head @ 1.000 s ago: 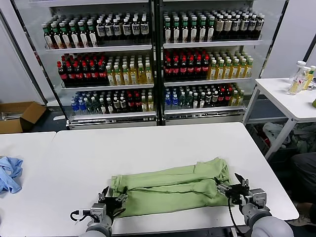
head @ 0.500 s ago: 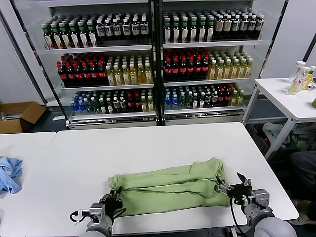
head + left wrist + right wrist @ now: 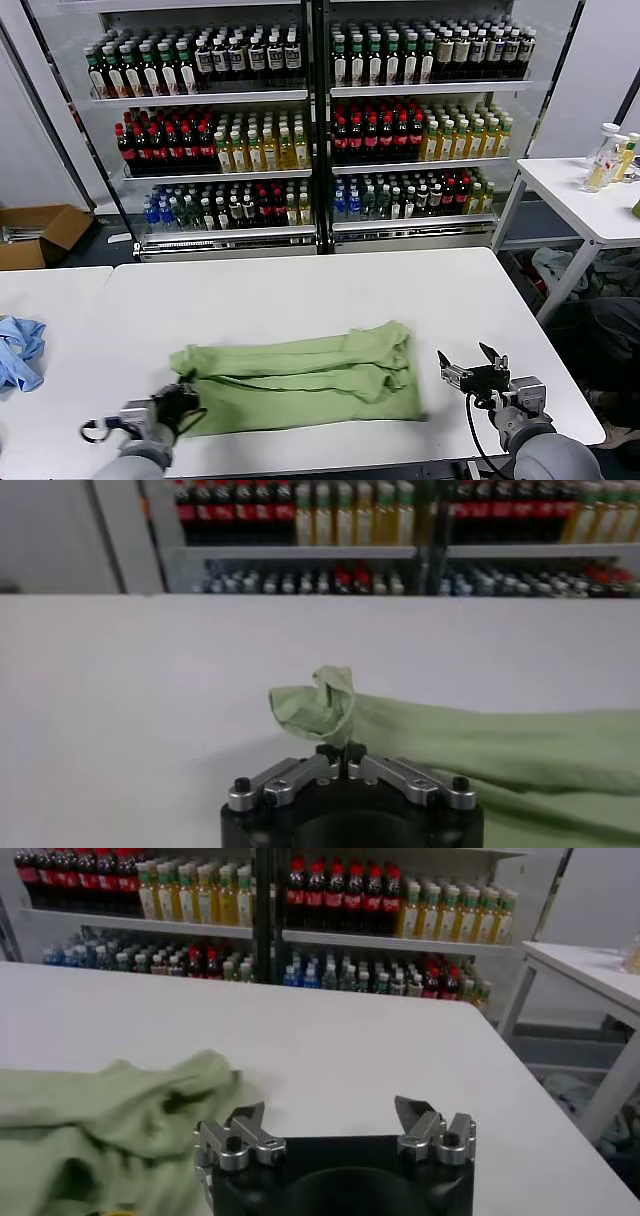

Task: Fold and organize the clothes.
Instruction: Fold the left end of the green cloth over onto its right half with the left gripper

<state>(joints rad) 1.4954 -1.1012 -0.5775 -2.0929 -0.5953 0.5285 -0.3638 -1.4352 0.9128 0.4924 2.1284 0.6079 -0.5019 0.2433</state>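
I should use my left gripper to fold the shirt's pinched end over the band (image 3: 310, 368) before I move the shirt toward the blue cloth, because the shirt lies in a long band (image 3: 265, 402).
One of the clothes, a pale green shirt (image 3: 300, 375), lies folded into a long band across the front of the white table (image 3: 300, 290). My left gripper (image 3: 182, 402) is at its left end, shut on a bunched corner of the fabric (image 3: 325, 705). In the left wrist view the jaws (image 3: 342, 752) meet with green cloth pinched between them. My right gripper (image 3: 470, 372) stands open just off the shirt's right end, touching nothing. In the right wrist view, the shirt (image 3: 110, 1118) lies to one side of the spread gripper (image 3: 330, 1116).
A crumpled blue cloth (image 3: 20, 352) lies on the neighbouring table at the far left. Drink coolers full of bottles (image 3: 310, 110) stand behind the table. A cardboard box (image 3: 35, 235) sits on the floor at left, and a side table (image 3: 590, 200) with bottles at right.
My left gripper shut on the shirt's left end and moved left, dragging the whole shirt leftward, away from my right gripper. The right gripper stayed open, about where it was.
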